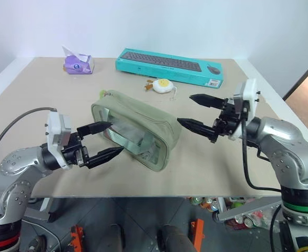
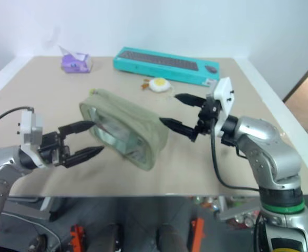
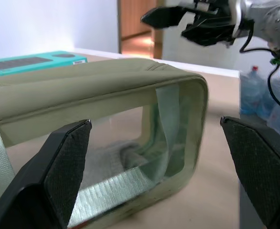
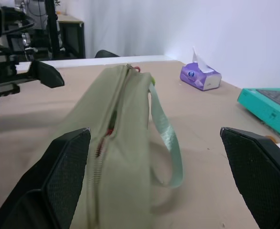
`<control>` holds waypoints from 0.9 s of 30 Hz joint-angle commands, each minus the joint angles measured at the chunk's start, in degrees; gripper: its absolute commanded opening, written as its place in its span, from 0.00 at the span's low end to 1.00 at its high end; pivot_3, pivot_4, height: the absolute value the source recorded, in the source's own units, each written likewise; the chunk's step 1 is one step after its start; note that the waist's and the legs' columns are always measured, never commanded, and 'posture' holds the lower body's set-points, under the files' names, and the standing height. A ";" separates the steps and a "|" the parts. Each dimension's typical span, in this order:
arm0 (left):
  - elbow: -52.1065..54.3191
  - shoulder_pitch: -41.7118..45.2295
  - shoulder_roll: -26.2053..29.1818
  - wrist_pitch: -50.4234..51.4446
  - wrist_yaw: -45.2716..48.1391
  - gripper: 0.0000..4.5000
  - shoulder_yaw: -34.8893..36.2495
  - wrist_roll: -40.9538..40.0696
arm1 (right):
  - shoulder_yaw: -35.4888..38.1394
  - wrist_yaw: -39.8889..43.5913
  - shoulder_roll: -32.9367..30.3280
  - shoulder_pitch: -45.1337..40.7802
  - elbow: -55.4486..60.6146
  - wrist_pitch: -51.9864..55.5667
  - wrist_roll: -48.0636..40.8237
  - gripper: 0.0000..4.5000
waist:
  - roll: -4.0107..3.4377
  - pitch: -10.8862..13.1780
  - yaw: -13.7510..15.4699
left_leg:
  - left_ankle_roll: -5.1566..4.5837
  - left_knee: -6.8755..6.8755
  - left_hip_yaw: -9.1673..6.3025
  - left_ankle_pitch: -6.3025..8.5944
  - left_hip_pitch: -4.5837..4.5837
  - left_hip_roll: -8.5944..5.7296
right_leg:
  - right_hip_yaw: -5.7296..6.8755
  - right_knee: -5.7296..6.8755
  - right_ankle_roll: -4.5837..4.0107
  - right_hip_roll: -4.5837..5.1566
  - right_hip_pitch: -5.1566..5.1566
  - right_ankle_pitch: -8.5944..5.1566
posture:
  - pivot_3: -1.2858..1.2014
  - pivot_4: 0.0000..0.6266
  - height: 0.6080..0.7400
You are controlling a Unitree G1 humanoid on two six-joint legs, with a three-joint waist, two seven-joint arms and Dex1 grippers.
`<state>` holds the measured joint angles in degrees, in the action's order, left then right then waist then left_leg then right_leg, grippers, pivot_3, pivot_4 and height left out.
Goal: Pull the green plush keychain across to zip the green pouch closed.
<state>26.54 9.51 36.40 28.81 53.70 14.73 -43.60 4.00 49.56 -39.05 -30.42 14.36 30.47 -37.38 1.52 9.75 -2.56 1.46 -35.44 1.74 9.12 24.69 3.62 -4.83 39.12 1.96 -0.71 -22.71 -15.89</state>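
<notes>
My right gripper should take hold of the pouch's right end next and turn the pouch straighter, because the pouch lies at a slant, with its right end nearer to the table's front edge than its left end.
The green pouch (image 1: 138, 128) lies at an angle in the middle of the table, its clear window side toward my left arm and its zipper along the top (image 4: 112, 129). The green plush keychain (image 1: 102, 93) shows as a small lime tuft at the pouch's far left end. My left gripper (image 1: 115, 137) is open beside the window side, near the front left, fingers (image 3: 59, 167) apart and not touching. My right gripper (image 1: 185, 109) is open just off the pouch's right end, with nothing between its fingers (image 4: 63, 162).
A teal keyboard box (image 1: 170, 66) lies along the back of the table (image 1: 217, 168). A purple tissue box (image 1: 79, 64) stands at the back left. A white-and-yellow egg-like trinket (image 1: 163, 85) sits just behind the pouch. The table's front edge runs in front of both grippers.
</notes>
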 commanded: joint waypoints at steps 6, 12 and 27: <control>3.44 -0.29 -0.94 -1.58 -2.91 1.00 -1.50 0.08 | -1.68 3.70 1.56 0.52 -1.88 -1.01 1.14 1.00 | -0.01 0.00 -0.04 | 0.00 0.11 -0.10 0.05 0.38 0.00 | 0.07 0.02 0.06 -0.05 -0.39 0.03 | 0.52 0.24 1.00; 3.06 -0.69 -0.75 -1.31 -2.82 1.00 -2.08 -0.33 | -2.43 4.37 3.03 -0.77 -5.26 -1.88 3.01 1.00 | -0.01 0.00 -0.05 | 0.01 0.07 -0.10 0.07 0.38 -0.02 | 0.08 0.02 0.11 -0.03 -0.37 0.00 | 0.52 0.24 1.00; 2.86 -0.32 -0.66 -1.80 -2.06 1.00 -4.76 0.41 | -3.58 7.00 5.11 -1.89 -7.97 -2.53 4.76 0.23 | -0.01 0.00 -0.06 | 0.02 0.05 -0.10 0.05 0.37 -0.01 | 0.07 0.02 0.17 -0.04 -0.37 0.04 | 0.52 0.24 1.00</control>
<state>27.98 8.75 35.29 27.91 51.58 9.65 -43.07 -0.07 56.14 -34.05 -30.83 5.78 28.44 -32.36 1.50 9.75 -2.61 1.48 -35.38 1.65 9.17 25.06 3.60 -4.76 39.14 2.12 -0.75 -23.08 -15.85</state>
